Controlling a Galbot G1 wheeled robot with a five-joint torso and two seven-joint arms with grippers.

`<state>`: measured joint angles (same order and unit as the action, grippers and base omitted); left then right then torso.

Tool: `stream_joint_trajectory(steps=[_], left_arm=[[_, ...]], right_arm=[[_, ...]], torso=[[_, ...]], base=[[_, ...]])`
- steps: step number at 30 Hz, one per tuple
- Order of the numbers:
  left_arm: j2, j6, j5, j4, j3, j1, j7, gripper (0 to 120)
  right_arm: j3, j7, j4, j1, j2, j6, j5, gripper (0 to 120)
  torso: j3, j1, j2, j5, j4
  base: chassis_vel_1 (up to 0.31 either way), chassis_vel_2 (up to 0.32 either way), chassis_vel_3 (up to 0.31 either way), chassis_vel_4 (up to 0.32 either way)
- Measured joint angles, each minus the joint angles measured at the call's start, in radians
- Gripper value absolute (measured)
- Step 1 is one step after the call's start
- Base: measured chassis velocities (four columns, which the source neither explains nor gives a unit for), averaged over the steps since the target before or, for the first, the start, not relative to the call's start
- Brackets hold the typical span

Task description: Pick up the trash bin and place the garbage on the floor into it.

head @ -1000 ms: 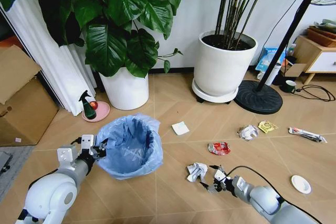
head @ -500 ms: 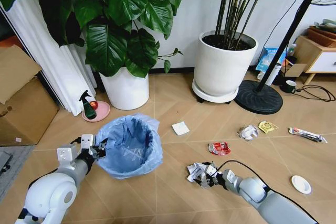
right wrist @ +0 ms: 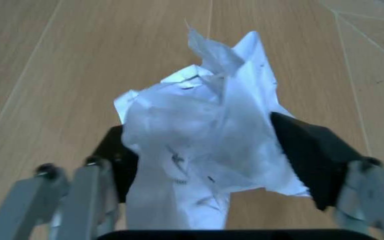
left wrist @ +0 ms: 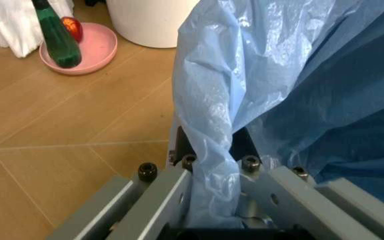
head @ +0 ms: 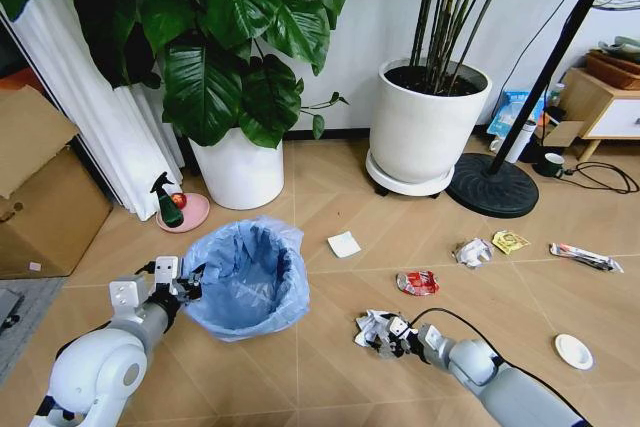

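My gripper is going to lift the crumpled white paper ball (head: 374, 331). Loose corners stick out from it, so the ball will then pinch thin and keep its corners spread out.
The trash bin (head: 245, 277), a round bin lined with a crinkly light-blue bag (left wrist: 279, 75), stands on the wooden floor. My left gripper (head: 185, 287) (left wrist: 212, 170) is shut on its rim and bag at the near left side. A crumpled white paper ball (head: 372, 325) (right wrist: 205, 130) lies on the floor right of the bin. My right gripper (head: 385, 335) (right wrist: 212, 165) is open around it, a pad on each side. More garbage lies beyond: a white paper square (head: 343, 244), red wrapper (head: 417, 283), another paper ball (head: 470, 251), yellow wrapper (head: 509, 241), long wrapper (head: 584, 257), white disc (head: 573, 351).
Two large white plant pots (head: 238, 169) (head: 425, 132) stand behind. A black fan base (head: 491, 185) and cables (head: 600, 177) are at the back right. A green spray bottle (head: 166, 202) sits on a pink dish (left wrist: 78, 55); cardboard boxes (head: 40, 197) are at left.
My right gripper has come down and moved forward and left until the white paper ball sits between its fingers. The left gripper and the bin have not moved.
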<state>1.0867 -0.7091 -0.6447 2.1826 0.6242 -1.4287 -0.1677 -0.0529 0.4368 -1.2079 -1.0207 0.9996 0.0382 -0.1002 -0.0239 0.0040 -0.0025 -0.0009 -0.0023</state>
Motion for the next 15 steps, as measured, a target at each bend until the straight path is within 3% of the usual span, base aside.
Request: stream_joint_trajectory(steps=[6,15], left_arm=[[-0.002,0.0,-0.001,-0.002,-0.001,0.001,0.001,0],[-0.001,0.001,-0.001,-0.002,-0.002,-0.001,0.003,0]], right_arm=[[-0.005,-0.002,0.012,0.006,0.008,0.001,0.001,39],[-0.007,-0.008,0.015,-0.002,0.014,0.001,0.002,15]], torso=[[0.0,0.0,0.0,0.0,0.0],[0.0,0.0,0.0,0.0,0.0]], base=[[0.0,0.0,0.0,0.0],[0.0,0.0,0.0,0.0]])
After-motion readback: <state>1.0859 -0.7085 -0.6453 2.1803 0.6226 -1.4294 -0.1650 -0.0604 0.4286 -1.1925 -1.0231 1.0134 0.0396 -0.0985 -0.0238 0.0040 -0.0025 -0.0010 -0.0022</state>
